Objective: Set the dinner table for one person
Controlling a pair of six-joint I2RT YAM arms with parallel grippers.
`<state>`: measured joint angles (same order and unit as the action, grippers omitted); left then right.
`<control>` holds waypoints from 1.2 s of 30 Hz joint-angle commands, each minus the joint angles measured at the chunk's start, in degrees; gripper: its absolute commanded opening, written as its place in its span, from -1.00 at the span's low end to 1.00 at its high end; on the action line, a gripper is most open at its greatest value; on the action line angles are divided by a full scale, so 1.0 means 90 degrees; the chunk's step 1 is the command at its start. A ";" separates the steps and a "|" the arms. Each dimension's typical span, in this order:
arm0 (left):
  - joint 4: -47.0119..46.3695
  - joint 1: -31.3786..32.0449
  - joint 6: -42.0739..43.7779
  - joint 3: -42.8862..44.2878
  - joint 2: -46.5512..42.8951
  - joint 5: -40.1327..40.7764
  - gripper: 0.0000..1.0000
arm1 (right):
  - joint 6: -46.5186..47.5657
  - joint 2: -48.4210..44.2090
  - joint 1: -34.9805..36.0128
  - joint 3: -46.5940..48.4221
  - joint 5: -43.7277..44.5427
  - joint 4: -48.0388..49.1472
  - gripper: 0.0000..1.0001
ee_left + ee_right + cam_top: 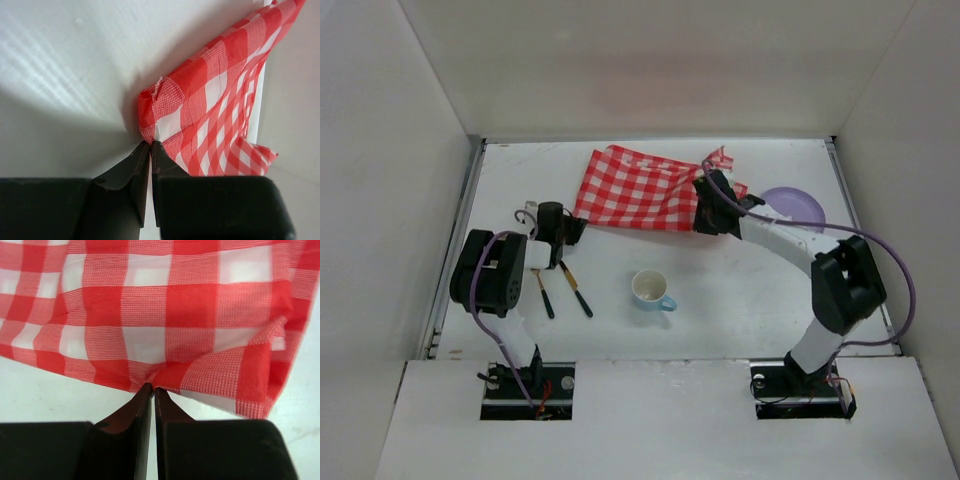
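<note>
With the cloth's far corner [720, 159] bunched up, my left gripper should pin the cloth's near corner [156, 111] while my right gripper draws the bunched end out flat.
A red-and-white checked cloth [638, 190] is stretched above the far half of the white dinner table [720, 330]. My left gripper [575, 226] is shut on the cloth's near left corner [150, 130]. My right gripper [705, 215] is shut on the cloth's near edge towards the right [155, 375]. A white cup with a light blue handle [651, 290] stands in the middle of the table. Two dark-handled utensils [576, 290] lie left of the cup. A purple plate [796, 207] lies at the far right, partly behind my right arm.
White walls enclose the table on three sides. Metal rails [460, 240] run along its left and right edges. The purple cables [880, 250] of both arms loop above the table. The cloth's far right corner [721, 158] is bunched up.
</note>
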<state>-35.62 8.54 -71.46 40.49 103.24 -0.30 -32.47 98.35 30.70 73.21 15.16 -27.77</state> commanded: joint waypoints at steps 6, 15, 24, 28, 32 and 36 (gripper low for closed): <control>0.0051 0.0208 0.0030 -0.1158 -0.1440 0.0823 -0.90 | -0.1997 -0.1727 0.0003 -0.2605 0.0572 0.2439 -0.69; 0.0275 0.0911 0.0284 -0.1676 -0.2466 0.1116 -0.67 | -0.1745 -0.2391 0.0069 -0.3301 0.0717 0.2577 0.23; 0.1505 0.0912 0.1239 -0.1492 -0.3844 0.1878 -0.31 | -0.2523 -0.2529 0.0421 -0.4030 0.0660 0.3258 0.37; 0.1789 0.0844 0.1533 -0.1101 -0.3318 0.1986 -0.22 | -0.3120 -0.2393 0.0559 -0.4481 0.0640 0.3885 0.36; 0.1741 0.0639 0.1505 -0.0993 -0.2655 0.1918 -0.21 | -0.3384 -0.2139 0.0568 -0.4638 0.0640 0.4217 0.37; 0.1361 0.0424 0.1456 -0.0964 -0.2069 0.1869 -0.21 | -0.3599 -0.1807 0.0500 -0.4599 0.0728 0.4364 0.41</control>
<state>-21.56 13.52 -59.40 30.11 82.65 15.51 -61.49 80.73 35.33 31.40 20.43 5.80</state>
